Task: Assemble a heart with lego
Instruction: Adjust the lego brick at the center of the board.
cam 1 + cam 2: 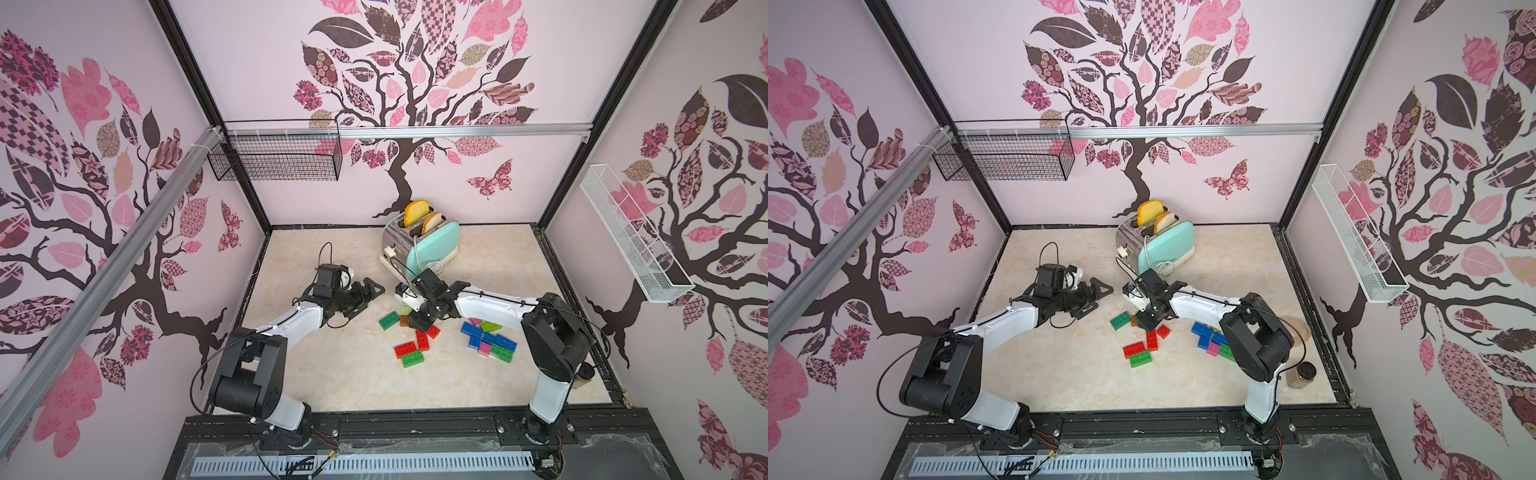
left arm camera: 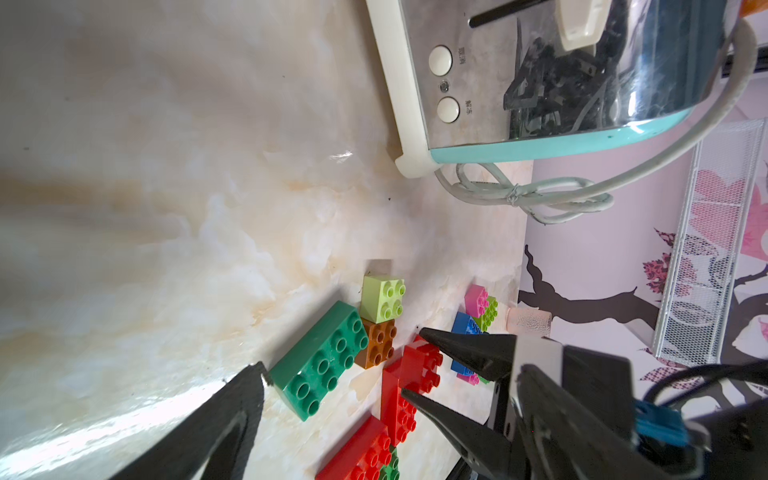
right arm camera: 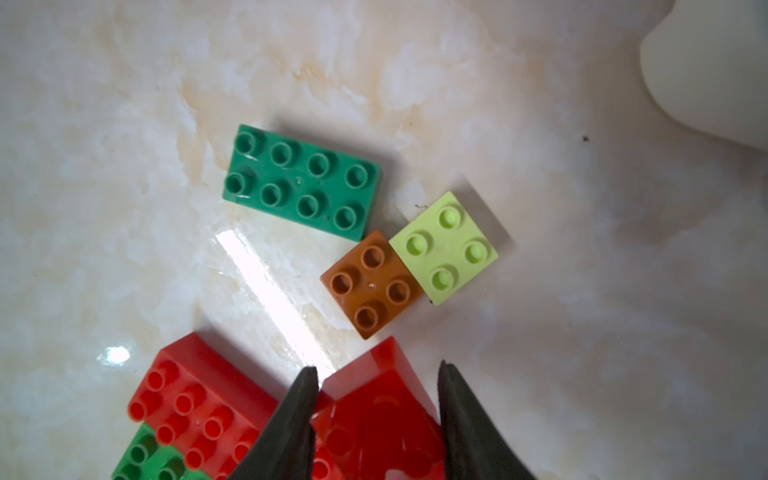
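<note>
The space (image 1: 372, 312) beside the dark green brick has my left gripper hovering above it, so my left gripper should move back before my right gripper reaches for that brick (image 1: 389, 321).
Loose lego lies mid-table. A dark green 2x4 brick (image 3: 301, 183), a brown 2x2 (image 3: 370, 284) and a lime 2x2 (image 3: 444, 247) sit together. Nearer the front lie two red 2x4 bricks (image 1: 422, 340) (image 1: 406, 349) and a green 2x4 (image 1: 412, 358). A pile of blue, pink, lime and green bricks (image 1: 490, 338) lies to the right. My right gripper (image 3: 376, 370) points down, shut on a small red 2x2 brick (image 2: 424, 365) beside the long red one, a finger pressed on each side. My left gripper (image 1: 368, 297) hovers open and empty, left of the bricks.
A mint toaster (image 1: 424, 245) holding two bread slices stands behind the bricks, its cord (image 2: 536, 195) trailing on the table. A pink cup (image 1: 1298, 328) and a dark-lidded jar (image 1: 1304, 374) stand at the right. A black basket (image 1: 274, 160) and a white one (image 1: 631, 245) hang on the walls.
</note>
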Motion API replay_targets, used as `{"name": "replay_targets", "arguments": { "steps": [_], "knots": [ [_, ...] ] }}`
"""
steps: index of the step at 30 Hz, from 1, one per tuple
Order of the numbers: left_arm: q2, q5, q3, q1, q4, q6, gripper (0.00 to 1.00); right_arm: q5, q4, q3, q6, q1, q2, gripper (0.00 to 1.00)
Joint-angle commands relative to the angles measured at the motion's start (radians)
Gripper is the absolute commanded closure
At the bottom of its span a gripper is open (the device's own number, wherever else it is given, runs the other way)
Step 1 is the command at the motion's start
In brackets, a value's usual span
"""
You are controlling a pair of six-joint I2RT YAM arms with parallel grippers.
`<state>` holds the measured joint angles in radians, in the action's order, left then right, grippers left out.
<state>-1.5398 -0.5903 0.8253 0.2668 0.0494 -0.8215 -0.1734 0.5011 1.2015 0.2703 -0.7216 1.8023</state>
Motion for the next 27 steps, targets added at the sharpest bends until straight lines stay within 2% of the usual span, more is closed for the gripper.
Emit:
{"name": "replay_targets", "arguments": {
  "steps": [1,5,14,15,18,21,23,27],
  "knots": [
    [-0.051,-0.017,0.055,0.041,-0.049,-0.011,0.03,-0.042,0.015,-0.024,-0.018,0.023,-0.069,0.79],
    [-0.101,-0.039,0.071,0.049,-0.089,-0.048,0.03,-0.052,0.022,-0.015,-0.021,0.031,-0.055,0.80],
    [-0.085,-0.019,0.095,0.049,-0.024,-0.013,0.03,0.025,0.005,-0.006,-0.066,0.083,0.027,0.72],
    [-0.083,-0.018,0.098,0.047,-0.012,-0.007,0.03,0.027,0.015,-0.002,-0.064,0.087,0.032,0.68],
    [-0.068,-0.011,0.092,0.037,0.013,-0.004,0.03,0.011,0.013,-0.002,-0.061,0.086,0.010,0.43],
    [-0.037,0.000,0.062,-0.005,0.011,-0.022,0.03,-0.008,-0.054,-0.018,-0.089,0.064,-0.042,0.35],
    [-0.013,-0.006,0.043,-0.042,0.010,-0.028,0.03,0.003,-0.035,0.026,-0.100,0.046,-0.025,0.28],
    [0.039,-0.022,0.023,-0.100,0.047,-0.008,0.03,0.029,-0.001,0.109,-0.116,0.025,0.047,0.22]
  ]
}}
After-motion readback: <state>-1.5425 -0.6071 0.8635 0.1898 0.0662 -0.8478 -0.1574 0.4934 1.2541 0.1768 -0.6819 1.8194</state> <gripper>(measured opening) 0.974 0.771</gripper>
